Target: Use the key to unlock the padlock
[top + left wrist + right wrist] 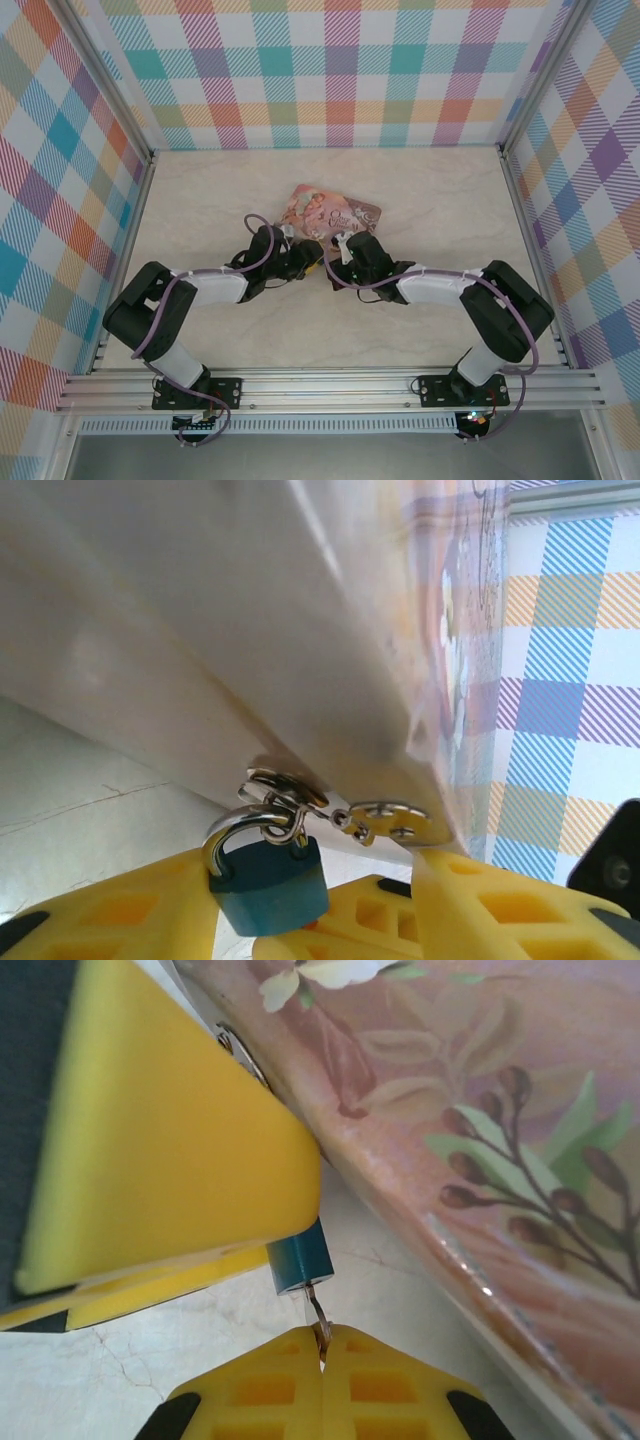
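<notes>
I need to close my left gripper squarely on the padlock's broad sides (264, 878) before the key turns, because the padlock's body (268, 905) hangs at a slant against one finger of that gripper.
The blue-teal padlock (268, 885) hangs by its silvery shackle (232, 832) from the metal hasp (385, 820) on the pink pictured tin (330, 212). My left gripper (305, 872) is open, with the padlock's body between its yellow fingers (110, 910). In the right wrist view the bottom end of the padlock (300, 1257) sticks out from under the left gripper's fingers (170, 1130). My right gripper (322, 1335) is shut on the tiny grey key (317, 1308), whose tip is in the keyhole. Both grippers, left (312, 262) and right (334, 268), meet just in front of the tin.
The tin (470, 1110) lies right beside both grippers, its side wall (250, 630) looming over the left gripper. It rests on a pale marble-look tabletop (420, 200) enclosed by plaid walls (340, 70). Open tabletop lies to the left and right of the tin.
</notes>
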Motion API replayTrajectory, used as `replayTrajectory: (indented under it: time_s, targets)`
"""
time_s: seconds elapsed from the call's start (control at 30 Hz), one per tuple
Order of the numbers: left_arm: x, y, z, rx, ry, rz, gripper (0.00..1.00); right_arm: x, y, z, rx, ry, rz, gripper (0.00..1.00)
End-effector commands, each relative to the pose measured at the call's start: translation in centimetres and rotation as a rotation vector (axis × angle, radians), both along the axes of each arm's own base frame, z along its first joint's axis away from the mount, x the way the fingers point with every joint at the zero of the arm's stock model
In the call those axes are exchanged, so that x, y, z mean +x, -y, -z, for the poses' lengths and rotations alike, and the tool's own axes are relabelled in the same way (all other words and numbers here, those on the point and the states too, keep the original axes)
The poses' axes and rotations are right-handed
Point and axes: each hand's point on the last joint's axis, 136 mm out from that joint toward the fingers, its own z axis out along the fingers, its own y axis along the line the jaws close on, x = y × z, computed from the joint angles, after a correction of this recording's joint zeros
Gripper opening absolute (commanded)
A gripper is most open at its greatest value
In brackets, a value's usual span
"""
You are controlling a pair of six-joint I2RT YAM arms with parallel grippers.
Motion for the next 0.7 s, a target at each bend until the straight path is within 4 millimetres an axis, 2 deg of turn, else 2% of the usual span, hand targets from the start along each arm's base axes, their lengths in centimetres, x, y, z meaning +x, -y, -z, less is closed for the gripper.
replayTrajectory:
  time_s: [0.0,0.1,0.27,0.33,0.43,0.67]
  targets:
    - [0.3,0.3,-1.7,-0.016,0.054,0.011,0.57,-1.0,-0.6,0.4,0.001,-0.119,-0.005,0.03]
    - [0.2,-0.7,-1.9,-0.005,0.056,-0.011,0.65,-1.7,-0.6,0.7,0.004,-0.175,0.0,0.03]
    - [-0.9,-3.8,-1.6,0.063,0.049,-0.091,1.0,-2.5,-1.2,0.6,0.06,-0.273,0.021,0.03]
    - [-1.5,-5.0,-1.4,0.07,0.046,-0.134,1.0,-2.5,-1.4,0.3,0.089,-0.297,0.04,0.03]
    - [-2.1,-5.3,-1.7,0.005,0.05,-0.16,0.97,-2.4,-2.1,-0.3,0.155,-0.335,0.07,0.03]
    - [-2.7,-4.7,-2.6,-0.11,0.043,-0.155,0.71,-1.9,-2.5,-1.5,0.259,-0.373,0.152,0.03]
